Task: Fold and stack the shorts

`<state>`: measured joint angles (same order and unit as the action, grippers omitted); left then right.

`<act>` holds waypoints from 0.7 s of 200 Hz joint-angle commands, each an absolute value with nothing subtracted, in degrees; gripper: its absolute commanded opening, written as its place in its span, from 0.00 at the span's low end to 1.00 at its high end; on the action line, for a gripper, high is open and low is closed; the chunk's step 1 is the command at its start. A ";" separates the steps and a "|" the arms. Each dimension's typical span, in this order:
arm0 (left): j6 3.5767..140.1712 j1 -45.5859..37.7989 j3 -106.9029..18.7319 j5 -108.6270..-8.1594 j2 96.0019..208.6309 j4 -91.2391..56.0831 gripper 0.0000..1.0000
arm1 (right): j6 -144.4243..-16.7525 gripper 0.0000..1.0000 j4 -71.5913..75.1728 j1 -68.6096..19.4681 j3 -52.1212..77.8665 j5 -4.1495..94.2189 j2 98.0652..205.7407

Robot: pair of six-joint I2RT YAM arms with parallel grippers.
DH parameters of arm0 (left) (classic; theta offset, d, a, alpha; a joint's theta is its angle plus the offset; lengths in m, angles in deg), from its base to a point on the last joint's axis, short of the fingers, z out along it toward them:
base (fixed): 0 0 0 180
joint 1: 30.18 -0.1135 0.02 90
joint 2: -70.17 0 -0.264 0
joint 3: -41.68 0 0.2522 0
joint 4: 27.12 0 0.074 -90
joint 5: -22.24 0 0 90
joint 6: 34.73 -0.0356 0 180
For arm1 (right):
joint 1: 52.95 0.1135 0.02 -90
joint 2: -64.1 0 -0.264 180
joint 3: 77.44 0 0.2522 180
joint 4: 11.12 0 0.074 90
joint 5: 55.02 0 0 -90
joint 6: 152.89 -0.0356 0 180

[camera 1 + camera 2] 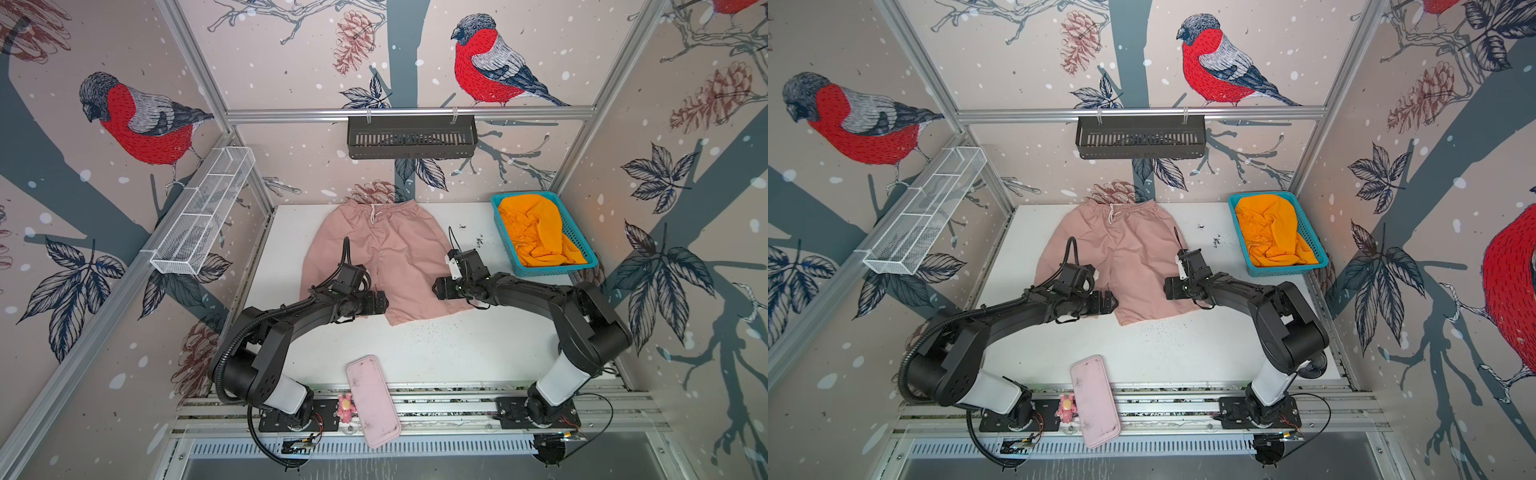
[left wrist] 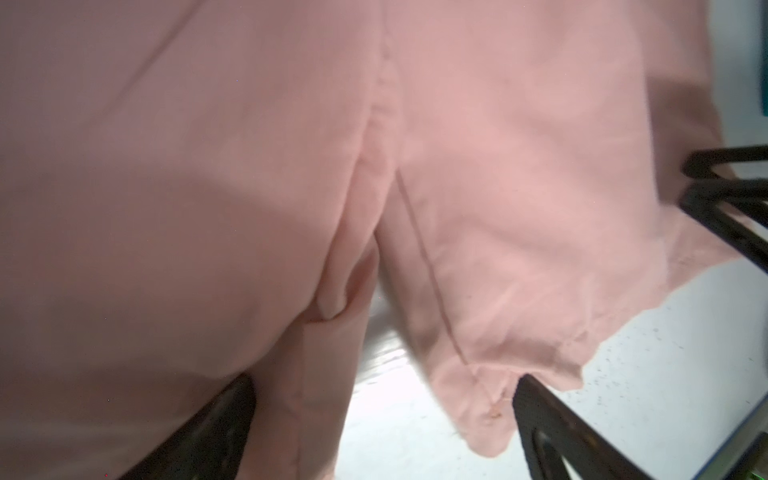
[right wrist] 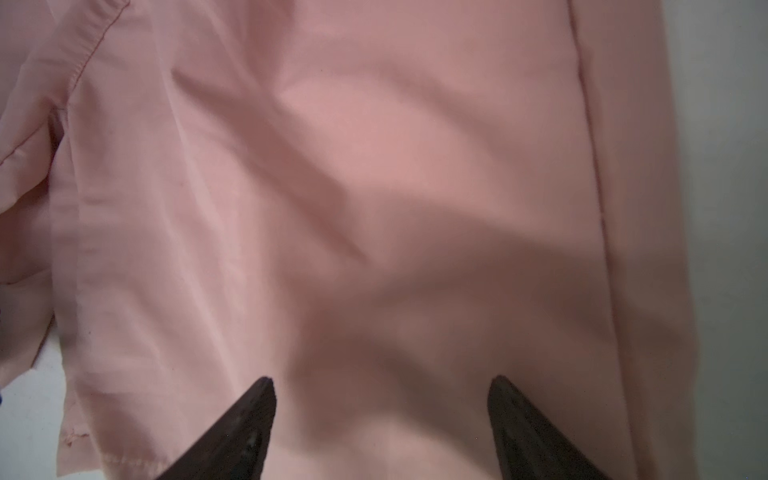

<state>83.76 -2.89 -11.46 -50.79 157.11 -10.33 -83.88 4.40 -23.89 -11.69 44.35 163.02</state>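
Observation:
The dusty pink shorts' waist (image 1: pixel 384 208) is toward the back wall, so my left gripper should move to the waist (image 1: pixel 345 211) and help turn the shorts' legs toward the teal basket first.
The dusty pink shorts (image 1: pixel 395 249) (image 1: pixel 1129 249) lie spread flat on the white table (image 1: pixel 436 353), waist and white drawstring toward the back wall. My left gripper (image 1: pixel 380 305) (image 1: pixel 1111 301) hovers low over the left leg's hem, pointing toward the crotch. In the left wrist view it (image 2: pixel 382 399) is open, straddling the gap between both legs (image 2: pixel 498 166). My right gripper (image 1: pixel 438 289) (image 1: pixel 1169 288) is over the right leg. It stands open (image 3: pixel 382 384) just above the cloth (image 3: pixel 374 166). The orange shorts (image 1: pixel 536 232) (image 1: pixel 1273 232) lie crumpled in the teal basket (image 1: pixel 552 270) (image 1: pixel 1283 270).
A rigid pink tray (image 1: pixel 372 399) (image 1: pixel 1094 399) lies across the front rail beside a small pink toy (image 1: pixel 345 405). A white wire shelf (image 1: pixel 203 216) hangs on the left wall and a black shelf (image 1: pixel 411 137) on the back rail. Dark specks dot the table near the hems.

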 commanded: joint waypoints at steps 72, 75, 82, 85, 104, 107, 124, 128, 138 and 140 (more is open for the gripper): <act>94.12 17.71 -28.07 -55.72 163.74 -10.58 0.98 | -78.43 0.82 6.69 -26.11 4.85 46.94 171.40; 93.67 17.72 -28.81 -56.25 163.70 -8.89 0.98 | -78.63 0.82 6.66 -26.43 4.48 47.01 170.55; 92.26 17.63 -31.57 -58.13 163.48 -4.53 0.98 | -78.74 0.82 6.68 -27.08 3.54 46.83 168.50; 91.52 17.55 -32.71 -59.34 163.37 -2.55 0.98 | -78.74 0.82 6.64 -27.31 2.96 46.75 167.60; 87.28 16.08 -39.42 -68.87 162.36 9.01 0.98 | -78.31 0.83 6.50 -27.56 -1.45 46.35 161.63; 86.46 15.60 -40.23 -70.10 162.18 10.26 0.98 | -78.13 0.83 6.42 -27.47 -2.29 46.70 160.75; 82.69 10.78 -42.71 -74.61 160.53 13.65 0.98 | -77.95 0.84 4.78 -25.40 -7.31 48.65 155.73; 81.85 9.17 -42.91 -74.82 159.97 13.56 0.98 | -78.08 0.84 4.07 -24.39 -8.46 48.67 154.66; 80.27 4.77 -43.52 -74.79 158.56 13.23 0.98 | -78.35 0.84 2.43 -20.56 -11.06 47.47 152.72; 80.02 3.84 -43.65 -74.73 158.25 13.11 0.98 | -78.20 0.84 2.24 -19.61 -11.37 47.07 152.51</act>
